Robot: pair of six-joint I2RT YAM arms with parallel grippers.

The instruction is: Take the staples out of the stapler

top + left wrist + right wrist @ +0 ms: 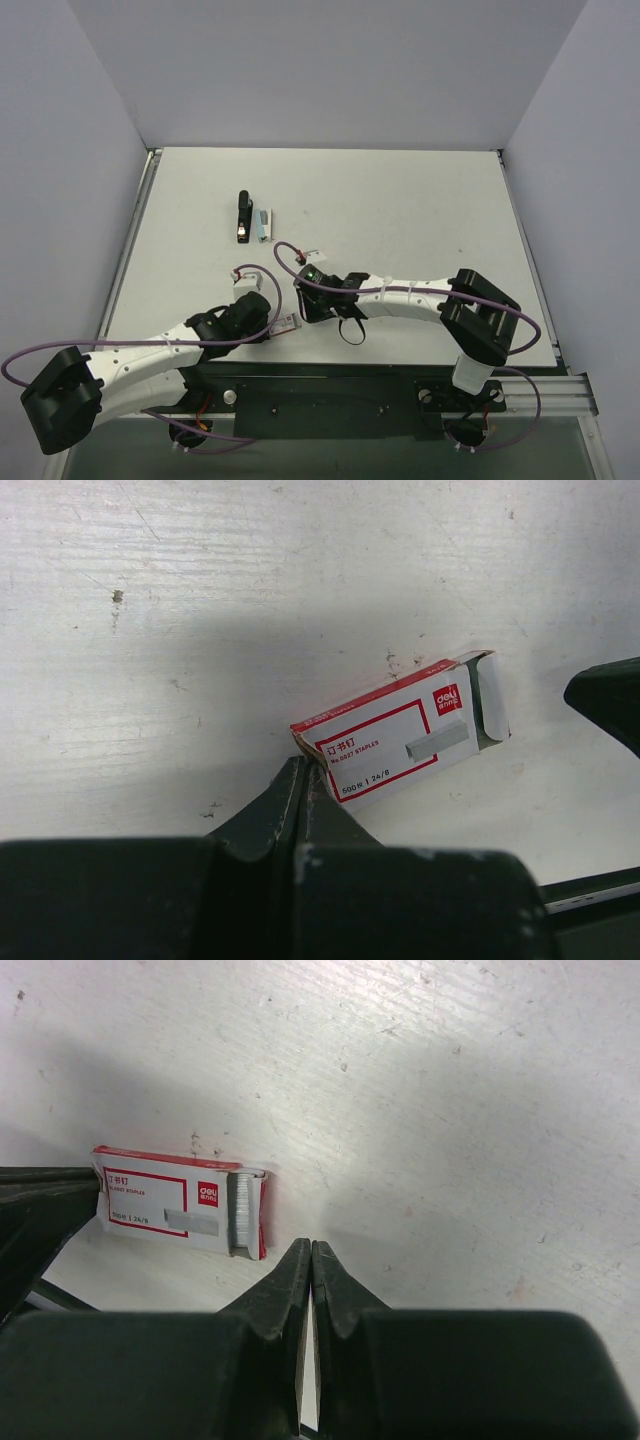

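Staples show in the staple box's open end (241, 1211), so my right gripper should open and push a finger against the box's flap (263, 1217) while my left gripper braces the box.
The slim black stapler (241, 217) lies on the white table (400, 210), far ahead of both grippers, and shows only in the top view. My left gripper (272, 320) is shut, and in the left wrist view its tips (303, 767) touch the near corner of a small red-and-white staple box (400, 730). My right gripper (304, 306) is shut and empty; in the right wrist view its tips (311, 1251) sit just right of the box (165, 1200). The box's open end shows a row of staples (242, 1215).
A small pale blue-and-white oblong piece (263, 225) lies right beside the stapler. The staple box (289, 322) sits between the two grippers near the table's front edge. Purple cables loop over both arms. Walls close in the table on three sides.
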